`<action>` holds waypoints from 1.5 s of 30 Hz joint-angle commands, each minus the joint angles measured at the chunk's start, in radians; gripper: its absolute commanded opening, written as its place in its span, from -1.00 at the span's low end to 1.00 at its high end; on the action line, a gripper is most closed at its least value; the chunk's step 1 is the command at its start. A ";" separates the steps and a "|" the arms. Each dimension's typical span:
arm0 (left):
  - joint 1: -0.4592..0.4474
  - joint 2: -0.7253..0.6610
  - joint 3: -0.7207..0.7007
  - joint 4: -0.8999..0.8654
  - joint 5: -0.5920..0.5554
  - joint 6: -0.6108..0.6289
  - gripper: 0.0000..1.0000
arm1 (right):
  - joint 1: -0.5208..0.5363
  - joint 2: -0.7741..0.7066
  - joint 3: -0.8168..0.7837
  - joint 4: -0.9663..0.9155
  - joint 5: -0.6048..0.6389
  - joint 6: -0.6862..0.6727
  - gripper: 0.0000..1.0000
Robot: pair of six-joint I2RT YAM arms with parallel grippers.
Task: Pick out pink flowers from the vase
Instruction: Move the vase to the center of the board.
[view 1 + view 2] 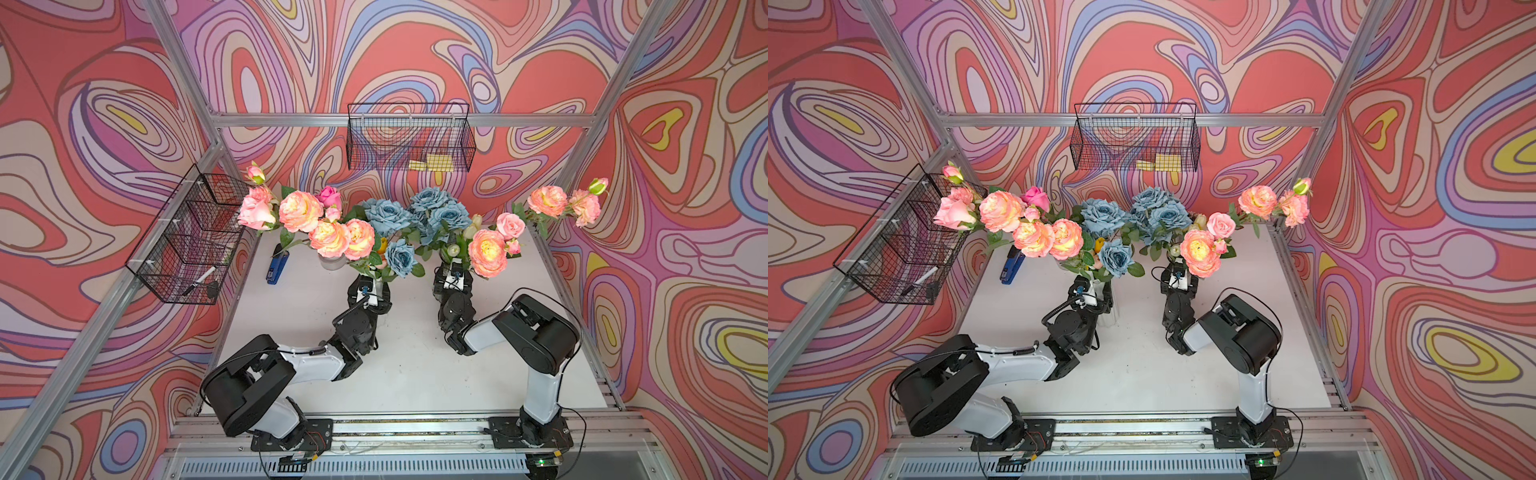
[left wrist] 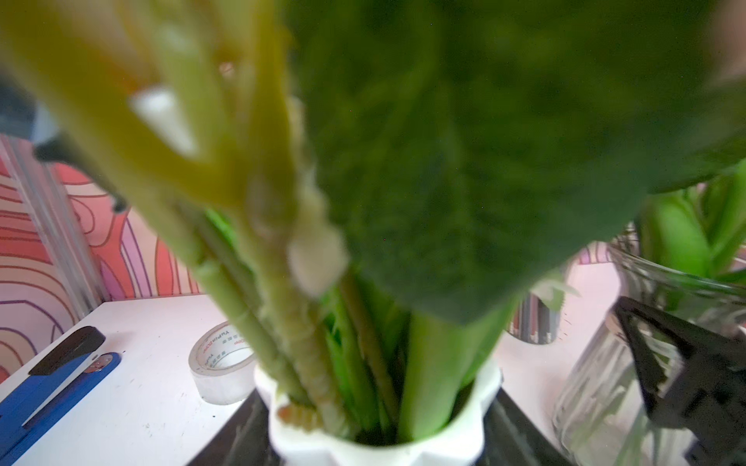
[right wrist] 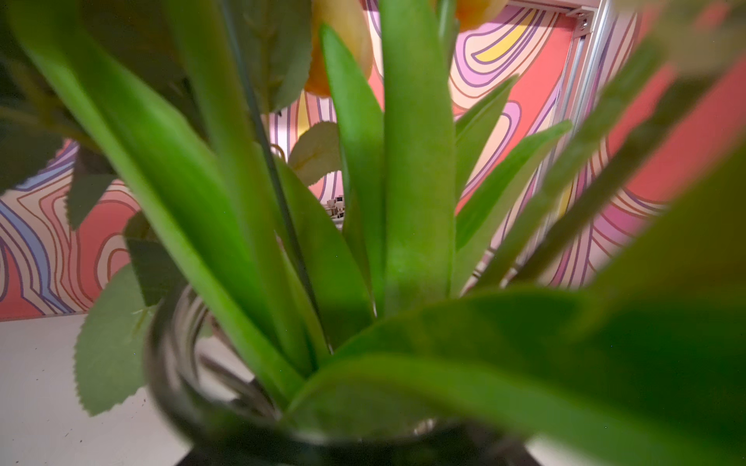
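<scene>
The robot's left gripper has hold of the white vase by the vase's rim, so it should put the white vase down farther outward and to the left, open, and then grab the pink flowers' stems.
Two vases stand mid-table. The white fluted vase holds big peach-pink flowers leaning left, a pale pink rose and blue roses. My left gripper is shut on this vase, with a dark finger on each side of its rim. The glass vase carries more pink flowers leaning right, and one spray reaches the right wall. My right gripper is shut on it, a black finger against the glass. Leaves hide the fingers in the right wrist view.
A blue stapler and a roll of clear tape lie left of the white vase. Wire baskets hang on the left wall and the back wall. Aluminium frame rails border the white table.
</scene>
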 commanded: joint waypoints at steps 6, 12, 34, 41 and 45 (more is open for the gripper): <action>0.125 0.139 0.189 0.085 0.101 -0.059 -0.23 | -0.040 0.039 0.079 0.052 -0.044 -0.022 0.27; 0.159 0.292 0.335 0.086 0.146 -0.101 -0.23 | -0.066 0.061 0.114 0.037 -0.058 -0.023 0.27; 0.238 0.375 0.428 0.085 0.115 0.037 -0.22 | -0.135 0.124 0.214 -0.058 -0.133 0.076 0.27; 0.282 0.340 0.387 0.085 0.082 0.052 -0.23 | -0.104 0.153 0.301 -0.104 -0.160 0.065 0.28; 0.310 0.305 0.353 0.085 0.076 0.064 -0.22 | -0.087 0.169 0.335 -0.122 -0.162 0.063 0.28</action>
